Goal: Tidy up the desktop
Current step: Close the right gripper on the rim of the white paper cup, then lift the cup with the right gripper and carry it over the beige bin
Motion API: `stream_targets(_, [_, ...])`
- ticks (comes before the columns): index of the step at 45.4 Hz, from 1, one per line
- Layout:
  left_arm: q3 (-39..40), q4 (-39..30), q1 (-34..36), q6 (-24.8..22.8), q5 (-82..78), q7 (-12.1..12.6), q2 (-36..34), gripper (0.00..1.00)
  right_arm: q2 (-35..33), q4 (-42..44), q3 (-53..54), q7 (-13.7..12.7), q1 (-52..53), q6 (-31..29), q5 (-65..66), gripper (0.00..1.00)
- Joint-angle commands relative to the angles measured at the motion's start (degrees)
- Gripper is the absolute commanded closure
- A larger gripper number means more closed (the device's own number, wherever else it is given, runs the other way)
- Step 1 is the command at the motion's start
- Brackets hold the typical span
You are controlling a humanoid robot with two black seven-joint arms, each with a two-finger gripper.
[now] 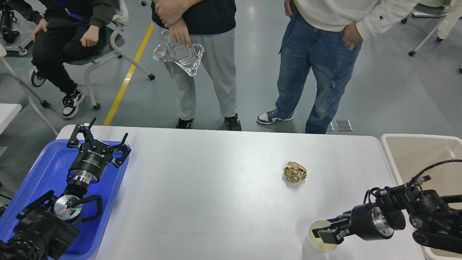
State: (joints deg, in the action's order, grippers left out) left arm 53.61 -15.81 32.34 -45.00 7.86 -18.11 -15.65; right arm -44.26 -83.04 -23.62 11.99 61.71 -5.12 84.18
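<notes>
The white paper cup should be empty when I tip it sideways, because the cup's opening shows only its pale inside (319, 241).
The white desktop (216, 187) holds a crumpled brown paper ball (295, 172) right of centre and a white paper cup (317, 245) at the front right. My right gripper (325, 233) reaches in from the right and sits over the cup's right rim. Its fingers are slightly apart, and I cannot tell whether they touch the cup. My left gripper (101, 136) is open and empty, held level and pointing toward the far edge over the blue tray (50, 162) at the left.
A beige bin (415, 151) stands just past the table's right end. Two people stand close to the far edge; one holds a clear plastic tray (178, 56). A third person sits at the far left.
</notes>
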Motion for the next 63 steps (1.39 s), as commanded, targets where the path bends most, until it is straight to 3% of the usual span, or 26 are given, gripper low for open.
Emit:
stream_targets(1, [0.0, -0.01, 0.0, 0.0, 0.05, 0.0, 0.0, 0.0, 0.76, 1.39, -0.38, -0.39, -0.54, 0.37, 1.86, 1.0])
stream_targets(26, [0.0, -0.01, 0.0, 0.0, -0.03, 0.0, 0.0, 0.0, -0.56, 0.78, -0.2, -0.04, 3.32, -0.95, 0.81, 1.0])
stream_targets(50, [0.0, 0.08, 0.0, 0.0, -0.03, 0.0, 0.0, 0.0, -10.84, -5.99, 0.5, -0.04, 27.05, -15.71, -8.77, 1.0])
stream_targets(63, [0.0, -0.01, 0.0, 0.0, 0.05, 0.0, 0.0, 0.0, -14.45, -8.28, 0.94, 0.22, 34.43, -22.74, -9.65, 1.0])
